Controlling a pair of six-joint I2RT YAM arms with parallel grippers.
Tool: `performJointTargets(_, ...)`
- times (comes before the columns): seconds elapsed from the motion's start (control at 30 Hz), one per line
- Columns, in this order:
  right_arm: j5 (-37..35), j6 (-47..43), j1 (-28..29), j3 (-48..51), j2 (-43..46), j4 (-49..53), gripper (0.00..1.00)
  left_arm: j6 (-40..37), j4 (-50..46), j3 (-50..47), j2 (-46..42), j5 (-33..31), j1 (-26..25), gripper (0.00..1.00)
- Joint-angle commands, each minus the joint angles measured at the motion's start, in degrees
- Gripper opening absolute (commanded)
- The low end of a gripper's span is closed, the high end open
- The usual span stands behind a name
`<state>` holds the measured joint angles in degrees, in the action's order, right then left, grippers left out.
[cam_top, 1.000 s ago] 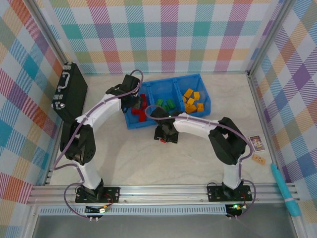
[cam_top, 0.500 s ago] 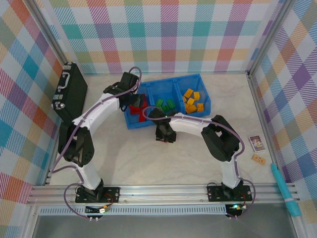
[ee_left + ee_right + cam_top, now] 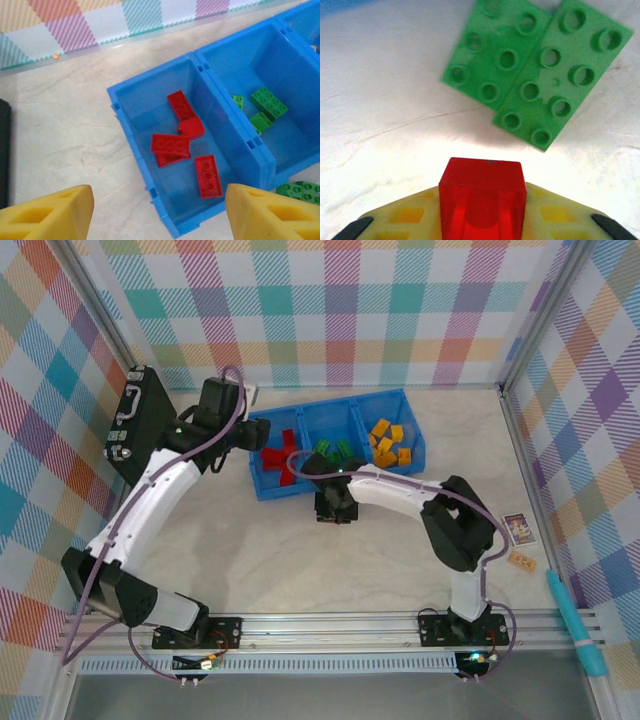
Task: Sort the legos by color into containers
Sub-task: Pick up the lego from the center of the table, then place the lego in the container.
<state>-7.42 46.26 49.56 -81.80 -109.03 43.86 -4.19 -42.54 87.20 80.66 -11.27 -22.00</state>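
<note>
I should move my open left gripper back first, because it crowds the edge of the red compartment (image 3: 252,456). My right gripper will then drop the red brick (image 3: 482,187) inside.
The blue bin (image 3: 275,488) has three compartments: red legos (image 3: 170,145) in the left one, green legos (image 3: 269,102) in the middle one, orange legos (image 3: 388,443) in the right one. My left gripper (image 3: 160,215) hovers open high up to the left of the bin, with nothing between its yellow fingers. My right gripper (image 3: 481,200) is shut on a red brick (image 3: 481,192), low over the table just in front of the bin (image 3: 335,508). Two green bricks (image 3: 535,80) lie side by side on the table just beyond it.
A black hard case (image 3: 140,425) lies at the left wall, close to my left arm. A printed card (image 3: 518,528) and a tan tile (image 3: 522,561) sit at the right. A teal tool (image 3: 575,625) rests by the right rail.
My left arm has pulled back to the left out of the red compartment and its jaws have widened. My right gripper has closed on the red brick.
</note>
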Motion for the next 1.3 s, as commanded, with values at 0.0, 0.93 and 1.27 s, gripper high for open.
performJointTargets(0.0,0.84,-7.49,0.82,-7.53,5.14,2.1,0.35,-0.67,-2.46,-1.46,-2.86,-1.6,1.7,0.71)
performJointTargets(0.93,-0.11,-33.8,-0.96,-55.5,-27.94,4.76,0.58,0.06,-12.03,-1.92,-8.74,-2.7,4.95,0.75)
performJointTargets(1.27,-1.72,-24.45,-0.87,-30.21,-4.53,0.35,0.6,-0.36,-9.9,-3.76,-11.26,-3.66,4.95,0.77)
